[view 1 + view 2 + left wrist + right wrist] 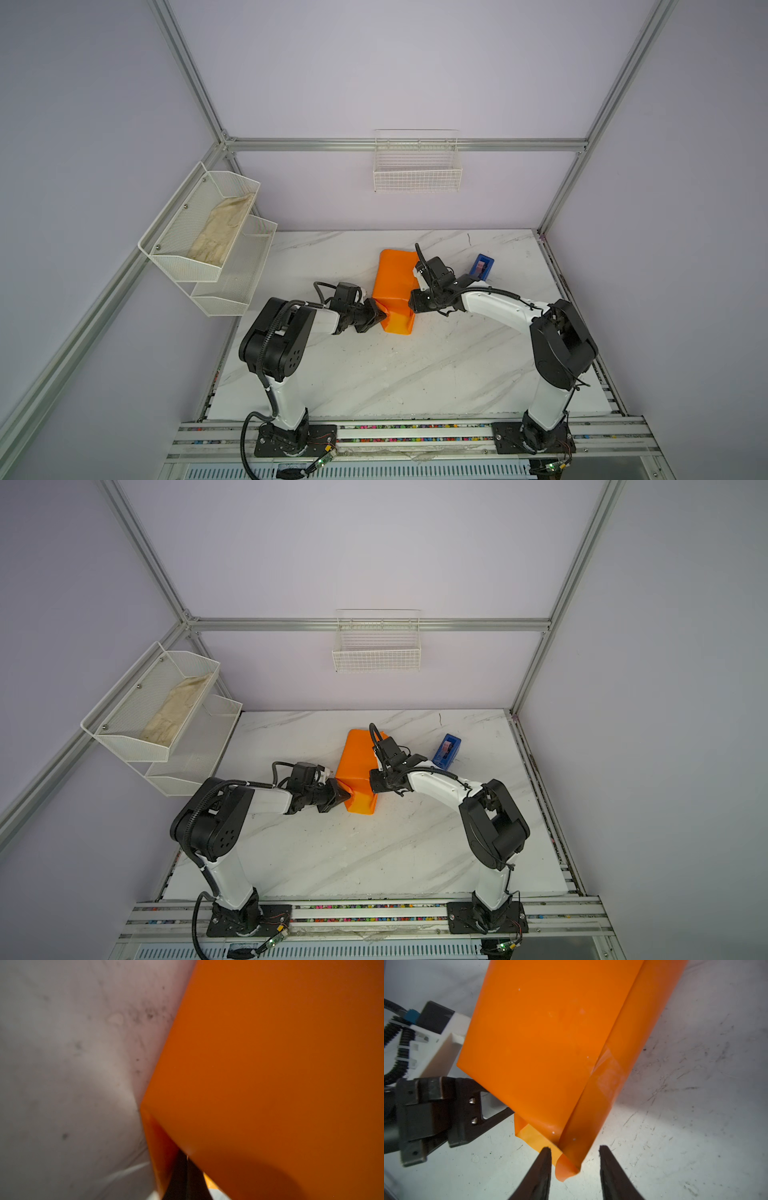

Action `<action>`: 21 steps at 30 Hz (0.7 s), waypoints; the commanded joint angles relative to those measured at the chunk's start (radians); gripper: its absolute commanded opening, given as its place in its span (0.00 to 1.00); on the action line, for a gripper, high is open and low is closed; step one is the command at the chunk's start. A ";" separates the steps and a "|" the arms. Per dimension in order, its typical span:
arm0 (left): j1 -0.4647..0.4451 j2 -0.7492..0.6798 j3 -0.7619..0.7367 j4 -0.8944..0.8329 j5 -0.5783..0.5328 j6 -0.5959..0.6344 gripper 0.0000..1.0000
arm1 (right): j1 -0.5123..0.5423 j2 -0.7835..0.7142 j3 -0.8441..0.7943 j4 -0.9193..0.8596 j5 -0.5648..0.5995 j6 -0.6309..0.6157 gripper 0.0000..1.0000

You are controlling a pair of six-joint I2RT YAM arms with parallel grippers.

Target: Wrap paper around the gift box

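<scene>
The paper's loose side (411,318) flares out at the gift box's near end (397,323) while my left gripper pins the paper's opposite fold, so next my right gripper pushes that loose side in.
The paper (395,286) (357,766) lies on the marble table as a long folded orange parcel, with a clear tape strip (606,1072) across its seam. The gift box is hidden, with only paper showing. At the parcel's near left corner my left gripper (380,318) (343,798) (187,1157) is shut on a fold of the paper (270,1064). My right gripper (574,1148) (415,305) stands open at the parcel's near end. The loose corner flap of the paper (539,1043) hangs between its fingers. In the right wrist view the left gripper (508,1112) shows with its fingers at the paper's edge.
A blue tape dispenser (482,268) (446,752) stands on the table behind the right arm. White mesh shelves (199,232) holding a cloth hang at the left wall. A wire basket (417,174) hangs on the back wall.
</scene>
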 commanded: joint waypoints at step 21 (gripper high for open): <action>0.000 0.031 0.004 -0.086 -0.007 0.022 0.02 | 0.015 0.098 0.102 -0.127 0.065 -0.052 0.00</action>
